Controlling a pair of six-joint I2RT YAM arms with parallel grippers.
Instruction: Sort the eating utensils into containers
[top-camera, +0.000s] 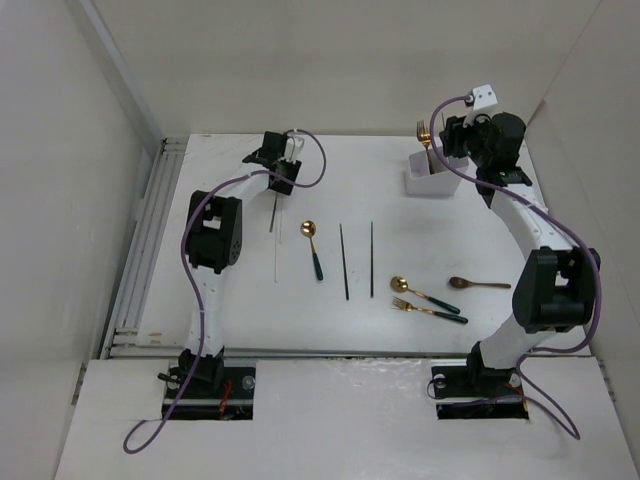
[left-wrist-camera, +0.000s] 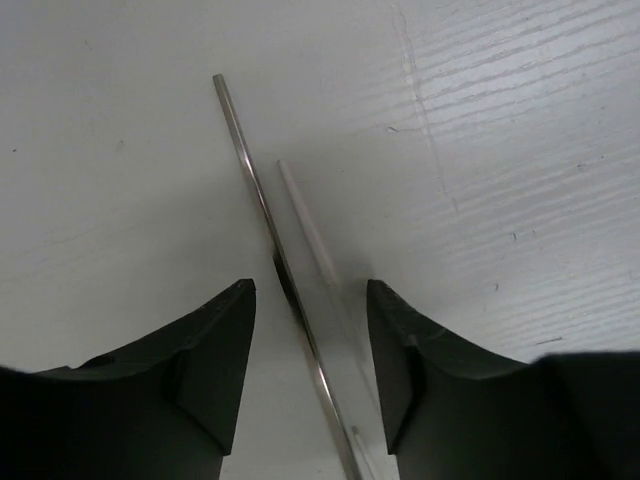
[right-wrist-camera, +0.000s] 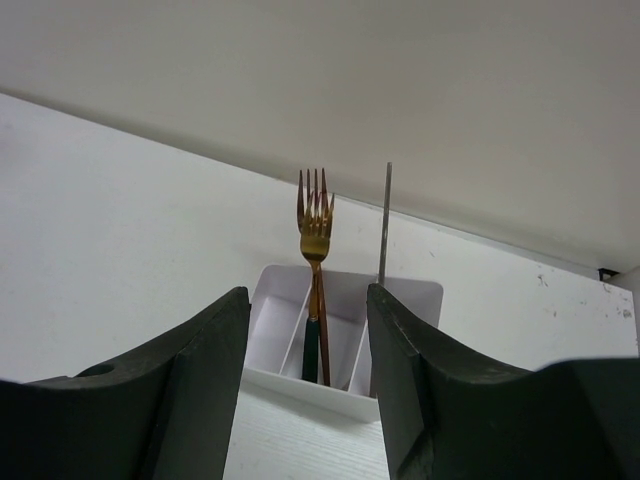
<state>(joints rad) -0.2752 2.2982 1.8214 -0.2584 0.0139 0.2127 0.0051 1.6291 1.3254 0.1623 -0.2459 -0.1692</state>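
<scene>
The silver chopstick and the pale chopstick (left-wrist-camera: 318, 246) are both between the open fingers of my left gripper, so that gripper should move over to straddle only the silver chopstick (left-wrist-camera: 288, 284) before it closes.
The white three-compartment holder (top-camera: 432, 180) stands at the back right. In the right wrist view the holder (right-wrist-camera: 318, 392) has gold forks (right-wrist-camera: 315, 215) upright in its middle compartment and a silver chopstick (right-wrist-camera: 385, 215) in its right one. My right gripper (top-camera: 455, 138) (right-wrist-camera: 308, 295) is open and empty, just before the holder. My left gripper (top-camera: 281, 180) (left-wrist-camera: 310, 290) is open, low over the table, its fingers on either side of a silver chopstick (left-wrist-camera: 248, 165) (top-camera: 272, 215) and a pale chopstick (left-wrist-camera: 305, 215), apparently touching neither.
On the table lie a gold spoon with a green handle (top-camera: 312, 248), two dark chopsticks (top-camera: 345, 260) (top-camera: 372, 258), a second gold spoon (top-camera: 425, 293), a gold fork with a green handle (top-camera: 430, 311) and a brown spoon (top-camera: 480, 284). White walls enclose the table.
</scene>
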